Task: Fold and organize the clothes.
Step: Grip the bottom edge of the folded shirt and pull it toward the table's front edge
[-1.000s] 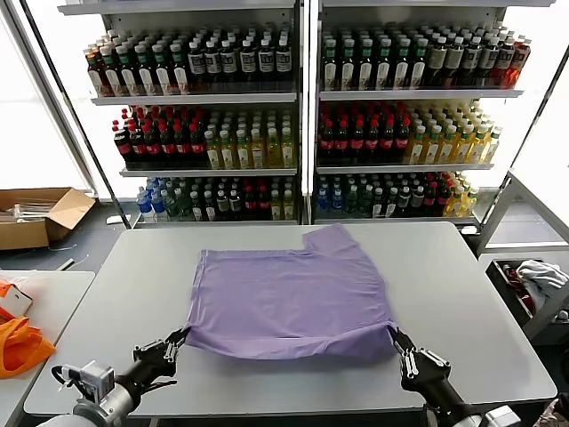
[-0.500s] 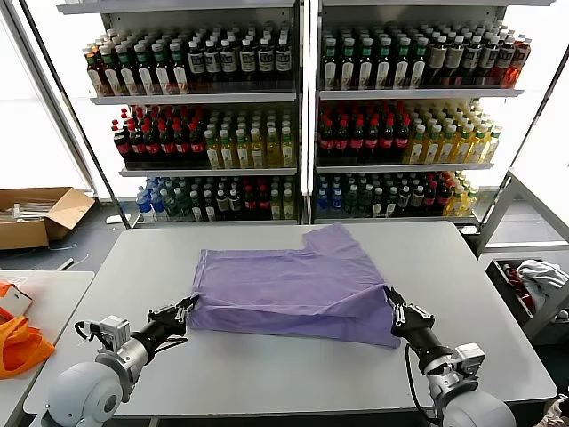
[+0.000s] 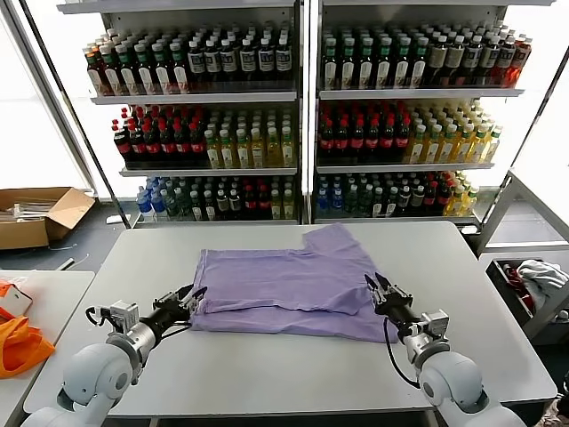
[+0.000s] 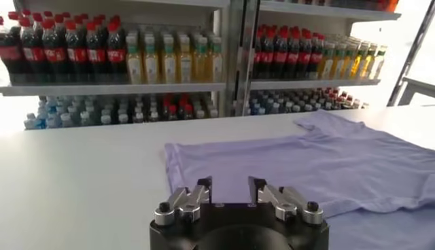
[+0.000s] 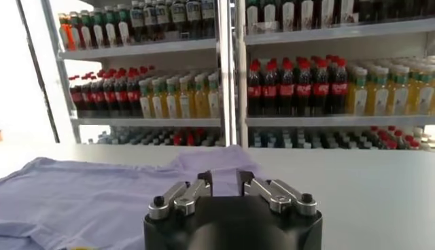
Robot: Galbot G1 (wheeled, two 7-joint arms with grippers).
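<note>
The T-shirt's sleeve point(image 3: 331, 236) is at the table's far edge, so the robot's left gripper and right gripper should pull the near corners point(image 3: 196, 325) toward the robot before the next fold.
A lavender T-shirt point(image 3: 284, 294) lies on the grey table point(image 3: 267, 374), its near part folded back over itself and one sleeve pointing toward the shelves. My left gripper point(image 3: 194, 296) is well above the left corner of the folded-back edge. In the left wrist view point(image 4: 229, 189) its fingers point(image 4: 202, 189) stand apart, with purple cloth point(image 4: 326, 163) showing in the gap. My right gripper point(image 3: 373, 286) is at the right corner of that edge. In the right wrist view point(image 5: 222, 182) its fingers stand a little apart, with the shirt point(image 5: 81, 197) beyond them.
Drink shelves point(image 3: 302, 116) stand behind the table. An orange bag point(image 3: 18, 342) lies on a side table at the left. A cardboard box point(image 3: 40, 213) sits on the floor. A white-and-red bundle point(image 3: 538, 276) sits in a bin at the right.
Both grippers have moved away from the table's near edge toward the shelves, carrying the shirt's near hem over the rest of the shirt. The fold now lies flatter.
</note>
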